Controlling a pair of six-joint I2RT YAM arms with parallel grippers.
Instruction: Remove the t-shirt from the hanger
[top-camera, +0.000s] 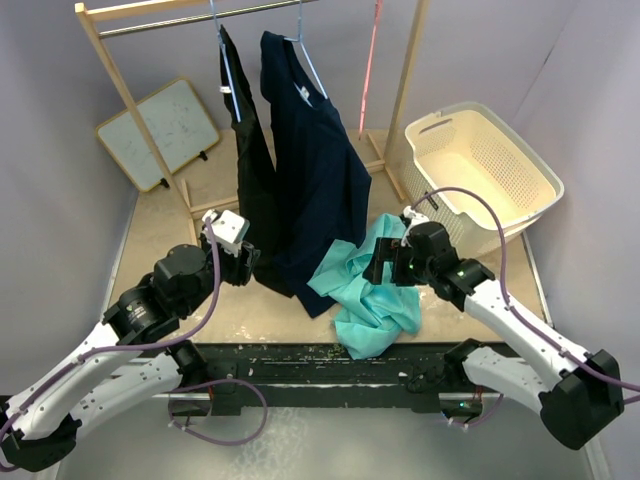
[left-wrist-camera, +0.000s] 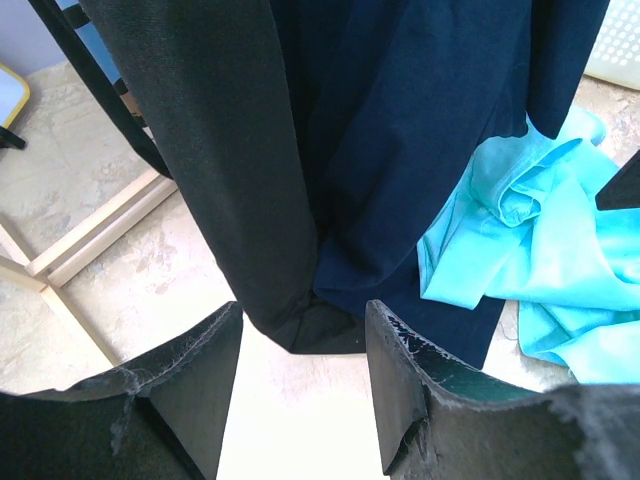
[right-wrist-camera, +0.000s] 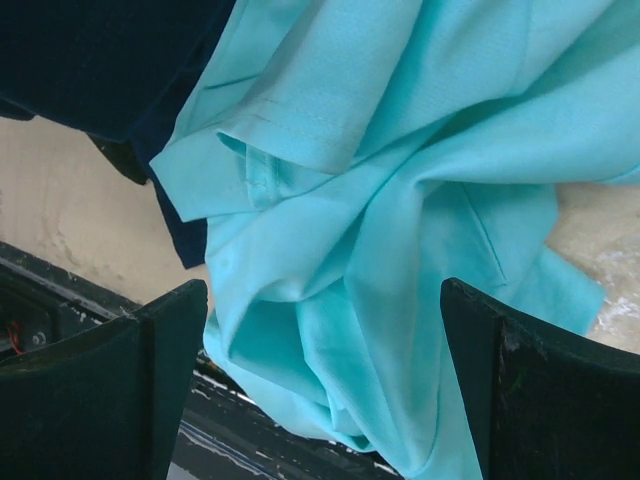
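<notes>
I should keep lowering my right gripper until it closes on the teal t-shirt. The teal t-shirt's raised fold is between the gripper's open fingers, and the navy t-shirt is outside them.
A navy t-shirt hangs on a light-blue hanger from the rack bar, its hem reaching the table. A black garment hangs on a second hanger just to its left. My left gripper is open and empty, low by the black garment's hem. In the left wrist view that hem lies just beyond the open fingertips, beside the navy t-shirt. My right gripper is open and empty just above a crumpled teal t-shirt, which fills the right wrist view.
A wooden clothes rack stands at the back with an empty pink hanger. A white laundry basket stands at the back right. A small whiteboard leans at the back left. The rack's foot rails lie on the table.
</notes>
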